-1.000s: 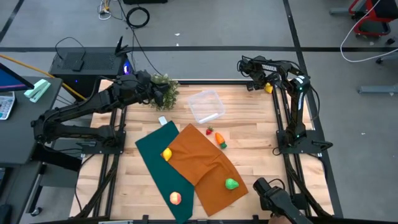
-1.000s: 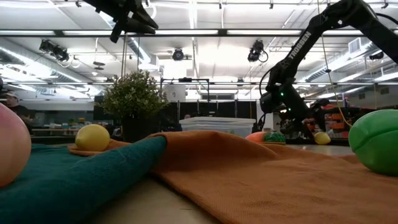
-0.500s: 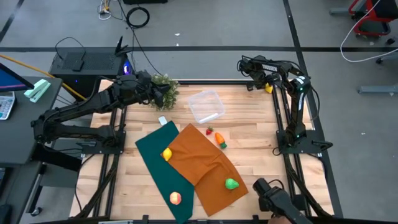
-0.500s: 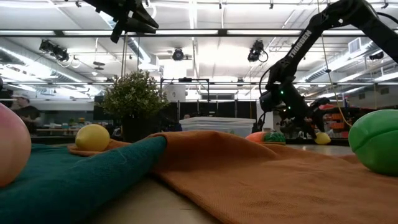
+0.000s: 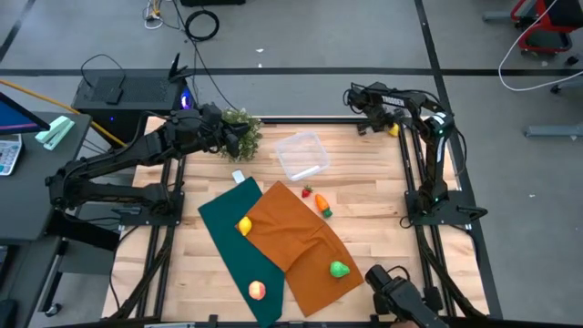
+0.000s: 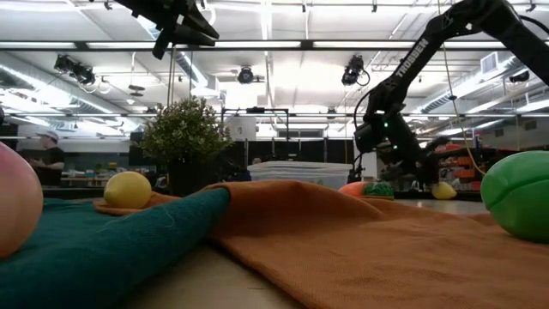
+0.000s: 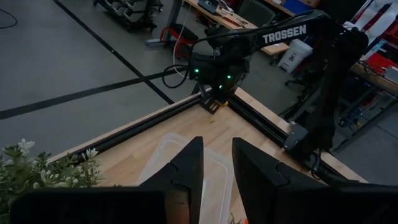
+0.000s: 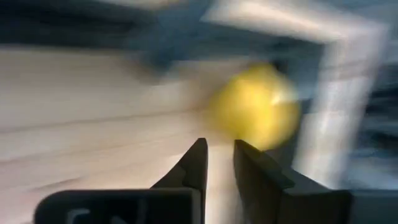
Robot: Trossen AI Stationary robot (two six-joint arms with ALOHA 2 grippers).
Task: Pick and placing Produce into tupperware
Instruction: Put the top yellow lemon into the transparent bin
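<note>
The yellow piece in the far corner [image 5: 393, 130] is on the bar side of my right gripper's closed fingers. Next, I open them and put them on both sides of the yellow piece's middle [image 8: 256, 109].
The tupperware [image 5: 302, 155] is a clear shallow box standing on the far middle of the table. A red piece [image 5: 307, 192] and an orange piece [image 5: 323, 206] lie at the orange cloth's far edge. On the cloths rest a yellow piece [image 5: 244, 225], a green piece [image 5: 339, 269] and a peach one [image 5: 258, 291]. Another yellow piece [image 5: 393, 130] sits on the wood at the far right corner. My right gripper [image 8: 217, 154] hovers just left of it, shut, touching nothing. My left gripper [image 7: 217, 152] waits partly open above the potted plant [image 5: 241, 132].
The orange cloth [image 5: 296, 241] overlaps the green cloth [image 5: 228, 239] at the table's middle and near side. A small white object [image 5: 239, 177] lies by the green cloth's far corner. Black frame rails edge the table. Bare wood shows to the right of the cloths.
My right gripper has shifted slightly toward the table's left near the far right corner, and its wrist view is blurred by the motion. The yellow piece there has stayed where it was.
</note>
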